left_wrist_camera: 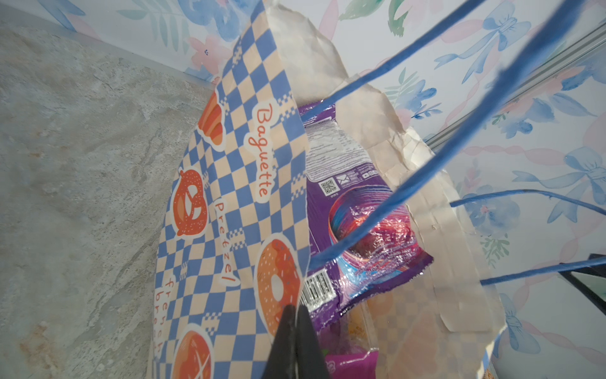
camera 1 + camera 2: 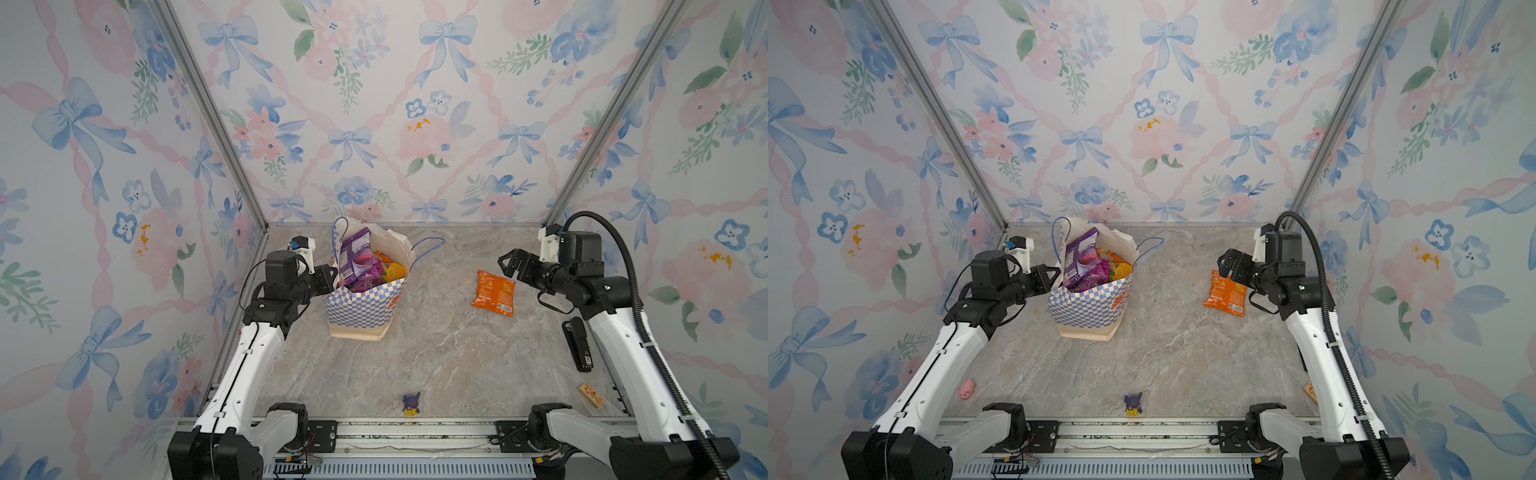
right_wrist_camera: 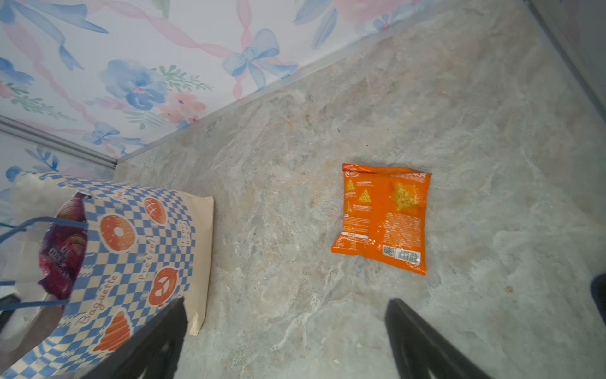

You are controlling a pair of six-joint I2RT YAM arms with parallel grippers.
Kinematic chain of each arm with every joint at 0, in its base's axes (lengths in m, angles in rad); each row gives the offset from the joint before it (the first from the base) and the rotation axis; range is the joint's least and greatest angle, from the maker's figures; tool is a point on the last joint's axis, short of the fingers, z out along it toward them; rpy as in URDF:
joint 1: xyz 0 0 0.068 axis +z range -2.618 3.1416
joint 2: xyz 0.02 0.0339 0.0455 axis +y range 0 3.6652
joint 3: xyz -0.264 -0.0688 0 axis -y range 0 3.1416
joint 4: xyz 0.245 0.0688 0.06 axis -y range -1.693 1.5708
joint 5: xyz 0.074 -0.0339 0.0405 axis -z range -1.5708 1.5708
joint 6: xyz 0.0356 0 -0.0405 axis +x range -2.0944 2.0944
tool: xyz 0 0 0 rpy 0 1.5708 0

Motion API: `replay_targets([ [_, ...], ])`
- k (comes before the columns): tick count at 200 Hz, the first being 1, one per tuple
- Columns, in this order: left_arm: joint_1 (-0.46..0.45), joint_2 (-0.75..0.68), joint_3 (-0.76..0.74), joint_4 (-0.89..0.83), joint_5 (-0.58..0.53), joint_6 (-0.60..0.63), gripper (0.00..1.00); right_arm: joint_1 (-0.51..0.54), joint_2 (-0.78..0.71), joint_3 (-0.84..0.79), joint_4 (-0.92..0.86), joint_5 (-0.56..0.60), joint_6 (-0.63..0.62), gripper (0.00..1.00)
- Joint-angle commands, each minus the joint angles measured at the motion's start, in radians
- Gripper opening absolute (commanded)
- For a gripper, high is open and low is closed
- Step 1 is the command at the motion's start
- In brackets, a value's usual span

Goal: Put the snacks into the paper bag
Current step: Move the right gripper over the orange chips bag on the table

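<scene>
I should keep lowering my open right gripper, as the orange packet (image 2: 492,291) lies flat and clear of the paper bag, until its fingers straddle the orange packet's near end (image 2: 493,307).
The paper bag (image 2: 361,311) (image 2: 1088,307) stands upright at the back of the table, blue-and-white checkered, with several snacks inside. A purple packet (image 2: 353,253) (image 1: 354,213) sticks up out of its mouth. My left gripper (image 2: 330,276) (image 1: 296,310) is shut on the bag's rim at the left side. One orange packet (image 2: 493,293) (image 3: 383,218) lies flat on the table to the right of the bag. My right gripper (image 2: 509,264) (image 3: 285,302) hovers above and just right of that packet, wide open, with nothing between its jaws.
A small purple-and-yellow figurine (image 2: 411,404) stands near the front edge. A wooden block (image 2: 590,394) and a long black object (image 2: 577,343) lie by the right arm. A pink toy (image 2: 966,388) lies at the front left. Floral walls close three sides.
</scene>
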Motion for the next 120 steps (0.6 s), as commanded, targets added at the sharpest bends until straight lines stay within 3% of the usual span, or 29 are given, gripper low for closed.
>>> replay_targets([
  [1, 0.008, 0.003, 0.024, -0.016, 0.020, 0.018, 0.00, -0.113, -0.007, -0.111, 0.077, -0.167, 0.014, 0.97],
  [50, 0.008, 0.013, 0.022, -0.014, 0.023, 0.015, 0.00, -0.174, 0.158, -0.158, 0.051, -0.090, -0.054, 0.96],
  [120, 0.011, 0.014, 0.022, -0.016, 0.017, 0.019, 0.00, -0.195, 0.475, -0.080, 0.154, -0.132, -0.034, 0.97],
])
